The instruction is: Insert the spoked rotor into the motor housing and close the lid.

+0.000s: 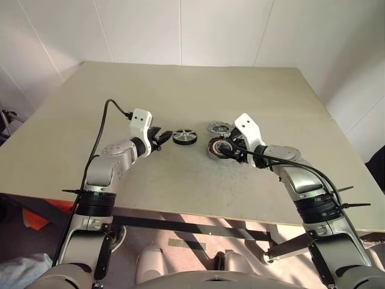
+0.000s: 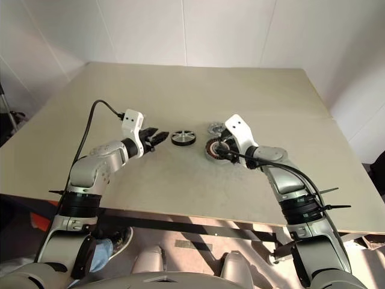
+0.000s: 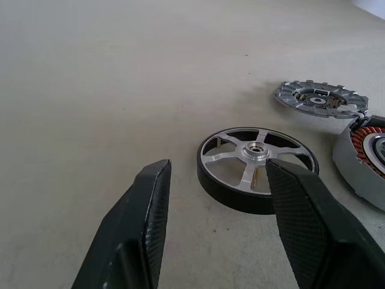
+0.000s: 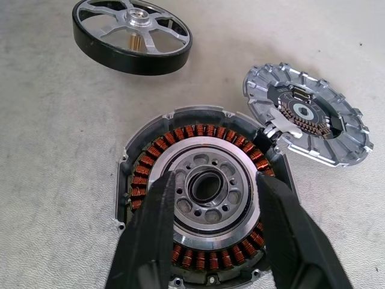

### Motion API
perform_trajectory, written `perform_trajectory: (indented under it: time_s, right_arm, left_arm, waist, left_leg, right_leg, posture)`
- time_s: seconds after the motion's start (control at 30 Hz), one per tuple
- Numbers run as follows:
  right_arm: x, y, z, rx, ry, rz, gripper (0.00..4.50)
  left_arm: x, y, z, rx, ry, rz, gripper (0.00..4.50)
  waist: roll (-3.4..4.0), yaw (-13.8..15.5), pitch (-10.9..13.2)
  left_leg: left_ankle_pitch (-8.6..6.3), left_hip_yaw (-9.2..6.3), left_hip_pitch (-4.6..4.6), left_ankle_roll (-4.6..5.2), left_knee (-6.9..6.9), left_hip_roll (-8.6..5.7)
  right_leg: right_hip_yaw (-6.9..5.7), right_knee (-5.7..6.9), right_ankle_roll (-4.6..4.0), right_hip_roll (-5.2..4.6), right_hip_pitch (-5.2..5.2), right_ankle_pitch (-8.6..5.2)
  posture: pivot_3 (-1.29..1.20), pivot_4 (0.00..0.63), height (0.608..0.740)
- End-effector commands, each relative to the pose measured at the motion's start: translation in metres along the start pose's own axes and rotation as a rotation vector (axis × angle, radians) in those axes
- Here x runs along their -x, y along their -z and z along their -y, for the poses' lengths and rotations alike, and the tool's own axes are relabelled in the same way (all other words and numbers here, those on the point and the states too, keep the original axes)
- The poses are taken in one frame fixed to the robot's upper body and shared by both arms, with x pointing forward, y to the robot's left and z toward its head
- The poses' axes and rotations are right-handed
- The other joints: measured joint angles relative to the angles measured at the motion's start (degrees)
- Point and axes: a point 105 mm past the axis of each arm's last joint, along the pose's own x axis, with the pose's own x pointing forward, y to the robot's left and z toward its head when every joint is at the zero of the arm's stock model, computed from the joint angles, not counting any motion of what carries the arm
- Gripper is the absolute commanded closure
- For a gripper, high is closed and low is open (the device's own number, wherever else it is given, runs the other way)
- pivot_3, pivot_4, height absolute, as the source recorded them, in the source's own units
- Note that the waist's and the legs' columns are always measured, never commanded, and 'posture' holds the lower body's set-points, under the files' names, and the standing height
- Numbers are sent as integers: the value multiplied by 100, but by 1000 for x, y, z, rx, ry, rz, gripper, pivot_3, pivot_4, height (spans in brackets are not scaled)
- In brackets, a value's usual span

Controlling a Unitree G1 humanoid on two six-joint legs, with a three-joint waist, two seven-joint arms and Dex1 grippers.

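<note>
The motor housing's hub [image 4: 206, 185], where the spoked rotor must go, is under my right gripper. So my right gripper should move to the right out of the way while my left gripper takes the rotor [image 1: 184, 137].
The spoked rotor [image 1: 184, 137], black-rimmed with silver spokes, lies flat on the table. My left gripper [image 1: 161, 138] is open just left of it; in the left wrist view its fingers [image 3: 150, 198] stand wide apart with the rotor [image 3: 255, 159] right ahead, untouched. The motor housing [image 1: 220, 149], silver with copper coils [image 4: 198, 135], sits to the rotor's right. My right gripper [image 4: 213, 183] hovers open over it, one finger either side of the central hub. The grey ribbed lid [image 4: 307, 114] lies behind the housing, its edge against the housing's rim.
The parts sit mid-table on a beige tabletop [image 1: 180, 78]. Its front edge [image 1: 180, 211] runs below my arms. A black cable [image 1: 102, 126] loops from my left wrist. White walls stand behind the table.
</note>
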Motion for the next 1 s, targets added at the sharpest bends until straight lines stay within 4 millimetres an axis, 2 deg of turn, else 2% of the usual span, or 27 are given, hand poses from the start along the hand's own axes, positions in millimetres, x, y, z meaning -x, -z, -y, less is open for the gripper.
perform_trajectory:
  time_s: [0.03,0.13,0.37,0.47,0.67,0.83,1.0]
  right_arm:
    - [5,-23,5,30,19,80,3442]
    - [3,-23,5,45,26,79,4467]
    - [-6,-4,3,19,29,23,4467]
    - [-7,-2,5,11,38,21,4467]
    - [0,-21,3,20,12,94,4467]
    - [8,-46,4,41,12,172,4467]
    - [7,-45,4,39,8,166,4467]
  left_arm:
    - [2,-11,-1,-36,-2,35,1827]
    - [2,-9,-1,-36,-4,31,1827]
    - [2,-9,-1,-42,-6,29,1827]
    - [2,-9,-1,-46,-5,29,1827]
    - [1,-7,1,-46,1,24,1827]
    - [1,-5,1,-44,2,19,1827]
    - [1,-4,1,-46,3,17,1827]
  waist:
    - [0,0,0]
    - [0,0,0]
    - [0,-2,0]
    - [0,-2,-1]
    - [0,-2,-1]
    - [0,0,-1]
    - [0,0,-1]
  left_leg:
    - [0,0,0,0,0,0]
    - [0,0,0,0,0,0]
    - [0,0,0,0,0,0]
    - [0,0,2,0,0,0]
    - [0,0,2,0,1,0]
    - [0,-1,1,0,1,0]
    - [0,-1,3,0,1,1]
  right_leg:
    - [0,0,0,0,0,0]
    - [0,0,0,0,0,0]
    - [0,0,0,0,0,0]
    - [-1,0,0,0,1,0]
    - [0,1,0,0,2,0]
    - [-1,0,0,0,2,0]
    - [0,2,0,0,3,0]
  posture:
    - [0,0,740]
    - [0,0,740]
    - [0,0,740]
    - [0,0,740]
    - [0,0,740]
    - [0,0,740]
    - [0,0,740]
